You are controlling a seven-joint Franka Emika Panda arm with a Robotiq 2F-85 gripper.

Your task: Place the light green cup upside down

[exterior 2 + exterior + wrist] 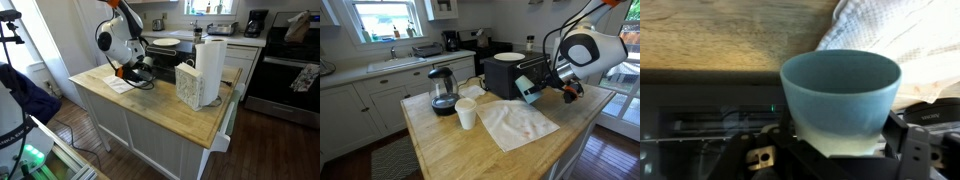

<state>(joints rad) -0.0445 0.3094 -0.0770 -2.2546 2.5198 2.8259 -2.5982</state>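
Next, my gripper turns the light green cup (pixel 527 90) back straight and sets it down flat at the white cloth's edge (pixel 523 107) before opening, because the cup is tilted in my gripper.
The light green cup (pixel 528 89) is a plain pale teal tumbler. My gripper (pixel 542 86) is shut on it and holds it tilted on its side above the wooden counter, just in front of the black toaster oven (pixel 510 73). In the wrist view the cup (pixel 840 92) fills the middle, its open mouth facing the camera, and its base sits between the black fingers (pixel 845 150). In an exterior view the arm (pixel 122 38) partly hides the cup.
A white cup (pixel 467 115) stands on the butcher-block counter (pixel 450 150) beside a white cloth (pixel 518 124). A glass kettle (pixel 442 92) stands at the back. A paper towel roll (pixel 209 68) and a patterned box (pixel 187 85) stand near the counter's far edge.
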